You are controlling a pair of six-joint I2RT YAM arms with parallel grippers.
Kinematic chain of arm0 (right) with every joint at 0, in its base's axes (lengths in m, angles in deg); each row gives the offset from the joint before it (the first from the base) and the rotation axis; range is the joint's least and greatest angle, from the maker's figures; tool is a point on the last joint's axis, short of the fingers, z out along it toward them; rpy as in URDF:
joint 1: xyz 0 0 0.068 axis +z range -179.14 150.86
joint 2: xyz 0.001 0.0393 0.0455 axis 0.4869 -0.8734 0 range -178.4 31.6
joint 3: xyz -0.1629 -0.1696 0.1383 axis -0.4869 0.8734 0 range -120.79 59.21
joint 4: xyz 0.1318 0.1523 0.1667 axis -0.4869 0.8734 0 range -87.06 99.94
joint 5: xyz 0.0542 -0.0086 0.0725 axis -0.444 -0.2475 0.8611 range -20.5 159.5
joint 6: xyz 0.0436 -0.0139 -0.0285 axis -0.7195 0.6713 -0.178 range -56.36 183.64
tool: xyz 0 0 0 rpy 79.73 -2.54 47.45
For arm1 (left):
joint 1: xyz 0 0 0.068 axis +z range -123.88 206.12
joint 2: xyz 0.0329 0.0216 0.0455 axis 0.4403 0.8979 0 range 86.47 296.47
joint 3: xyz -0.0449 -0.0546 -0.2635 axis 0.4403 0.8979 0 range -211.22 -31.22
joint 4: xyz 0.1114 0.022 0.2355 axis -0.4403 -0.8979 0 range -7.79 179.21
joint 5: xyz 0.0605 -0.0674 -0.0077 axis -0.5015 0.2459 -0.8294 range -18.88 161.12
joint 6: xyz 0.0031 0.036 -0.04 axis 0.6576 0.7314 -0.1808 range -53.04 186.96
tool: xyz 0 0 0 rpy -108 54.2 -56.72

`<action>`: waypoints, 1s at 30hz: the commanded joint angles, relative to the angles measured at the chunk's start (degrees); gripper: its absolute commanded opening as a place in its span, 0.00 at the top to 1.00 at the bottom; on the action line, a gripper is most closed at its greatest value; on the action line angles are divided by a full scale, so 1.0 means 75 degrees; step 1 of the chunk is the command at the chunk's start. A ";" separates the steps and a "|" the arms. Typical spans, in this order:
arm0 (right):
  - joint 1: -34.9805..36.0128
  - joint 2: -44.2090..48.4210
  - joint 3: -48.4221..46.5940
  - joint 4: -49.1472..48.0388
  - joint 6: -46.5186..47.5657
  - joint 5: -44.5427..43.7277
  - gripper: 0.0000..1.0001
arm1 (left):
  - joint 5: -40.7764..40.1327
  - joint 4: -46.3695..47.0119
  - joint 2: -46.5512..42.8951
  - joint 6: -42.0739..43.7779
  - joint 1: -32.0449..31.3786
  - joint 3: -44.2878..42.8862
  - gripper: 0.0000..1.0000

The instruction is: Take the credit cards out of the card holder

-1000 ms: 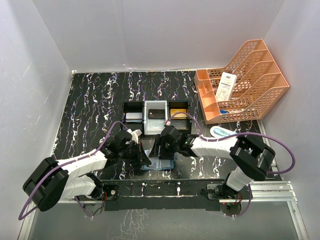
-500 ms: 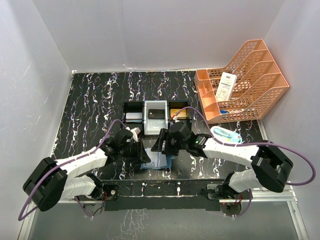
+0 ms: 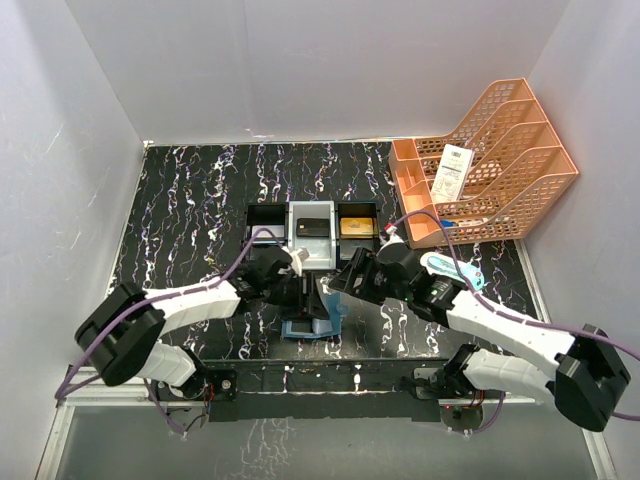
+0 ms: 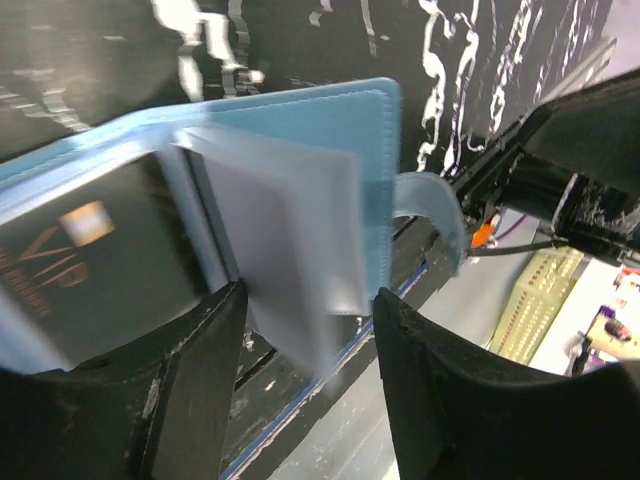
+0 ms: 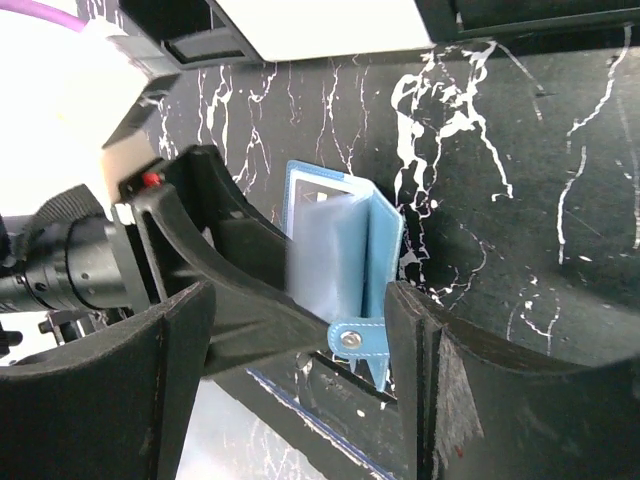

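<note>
Next, my right gripper steadies the blue panel's edge (image 5: 379, 308) by the snap tab first, because the pocket leaves (image 5: 330, 252) rise loose between my left gripper's open fingers.
The teal-blue card holder (image 3: 303, 327) lies open near the table's front edge, between my two grippers. In the left wrist view its blue panel (image 4: 300, 110) is spread out. The pale clear pockets (image 4: 290, 210) are blurred and hang loose between my fingers. A dark credit card (image 4: 80, 260) marked VIP sits in one pocket. My left gripper (image 4: 305, 350) is open around the pocket leaves and does not pinch them. My right gripper (image 5: 300, 350) is open too, just above the holder (image 5: 345, 250) and its snap tab (image 5: 355, 338). Other credit cards, greyish (image 3: 265, 233), black (image 3: 313, 227) and gold (image 3: 357, 226), lie in the tray (image 3: 313, 262).
The black-and-white three-compartment tray stands just behind the holder. An orange file rack (image 3: 500, 190) with a white barcoded slip (image 3: 455, 170) is at the back right. A white-and-light-blue oval case (image 3: 447, 266) lies by the right arm. The table's front rail (image 3: 330, 375) is close below the holder.
My left gripper has gone from shut to open, let the holder's leaves go and shifted right. The right gripper has widened a little, and the right arm has swung out to the right.
</note>
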 commanded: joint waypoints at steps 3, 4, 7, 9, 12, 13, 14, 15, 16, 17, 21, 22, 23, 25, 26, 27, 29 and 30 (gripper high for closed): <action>-0.0106 0.0971 0.0472 -0.0520 -0.0306 -0.0578 0.34 | -0.0001 0.0548 0.0614 -0.0224 -0.0920 -0.0948 0.44; -0.0107 0.1099 0.0534 -0.0480 -0.0385 -0.0727 0.34 | -0.0102 0.0505 0.0653 -0.0242 -0.0974 -0.1029 0.42; -0.0118 0.1440 0.0702 -0.0241 -0.0638 -0.1107 0.35 | -0.0379 0.0206 0.0629 -0.0163 -0.1011 -0.1140 0.39; -0.0119 0.1667 0.0785 -0.0300 -0.0602 -0.1113 0.36 | -0.0697 -0.0120 0.0414 -0.0078 -0.1017 -0.1108 0.39; -0.0119 0.1862 0.0883 -0.0455 -0.0585 -0.1001 0.39 | -0.1204 -0.0672 -0.0102 0.0051 -0.1011 -0.0978 0.39; -0.0119 0.1898 0.0901 -0.0480 -0.0595 -0.0984 0.39 | -0.1367 -0.0860 -0.0324 0.0081 -0.1011 -0.0920 0.38; -0.0119 0.1930 0.0917 -0.0534 -0.0589 -0.0957 0.39 | -0.1519 -0.1016 -0.0527 0.0089 -0.1011 -0.0857 0.38; -0.0119 0.1959 0.0926 -0.0608 -0.0593 -0.0925 0.41 | -0.1668 -0.1138 -0.0719 0.0087 -0.1014 -0.0789 0.37; -0.0130 0.1986 0.0945 -0.0735 -0.0566 -0.0867 0.41 | -0.1810 -0.1276 -0.0894 0.0084 -0.1018 -0.0732 0.37; -0.0138 0.2007 0.0962 -0.0887 -0.0530 -0.0793 0.43 | -0.1961 -0.1346 -0.1049 0.0075 -0.1012 -0.0696 0.37; -0.0133 0.1943 0.0905 -0.1413 -0.0314 -0.0405 0.49 | -0.2390 -0.1592 -0.1519 0.0043 -0.1016 -0.0610 0.36; -0.0139 0.1890 0.0870 -0.1518 -0.0286 -0.0250 0.50 | -0.2489 -0.1643 -0.1584 0.0038 -0.1012 -0.0624 0.36; -0.0131 0.1816 0.0798 -0.1571 -0.0266 -0.0102 0.50 | -0.2600 -0.1733 -0.1660 0.0031 -0.1011 -0.0636 0.36; -0.0135 0.1627 0.0677 -0.1656 -0.0192 0.0222 0.50 | -0.2803 -0.1842 -0.1801 0.0015 -0.1011 -0.0654 0.36; -0.0131 0.1517 0.0607 -0.1673 -0.0186 0.0373 0.49 | -0.2949 -0.1926 -0.1887 0.0014 -0.1011 -0.0663 0.34; -0.0133 0.1424 0.0552 -0.1704 -0.0187 0.0521 0.48 | -0.3070 -0.2037 -0.1987 0.0024 -0.1017 -0.0693 0.32; -0.0142 0.1186 0.0455 -0.1774 -0.0231 0.0802 0.47 | -0.3333 -0.2297 -0.2179 0.0025 -0.1011 -0.0722 0.27; -0.0138 0.1078 0.0389 -0.1800 -0.0214 0.0932 0.47 | -0.3467 -0.2436 -0.2260 0.0009 -0.1006 -0.0731 0.26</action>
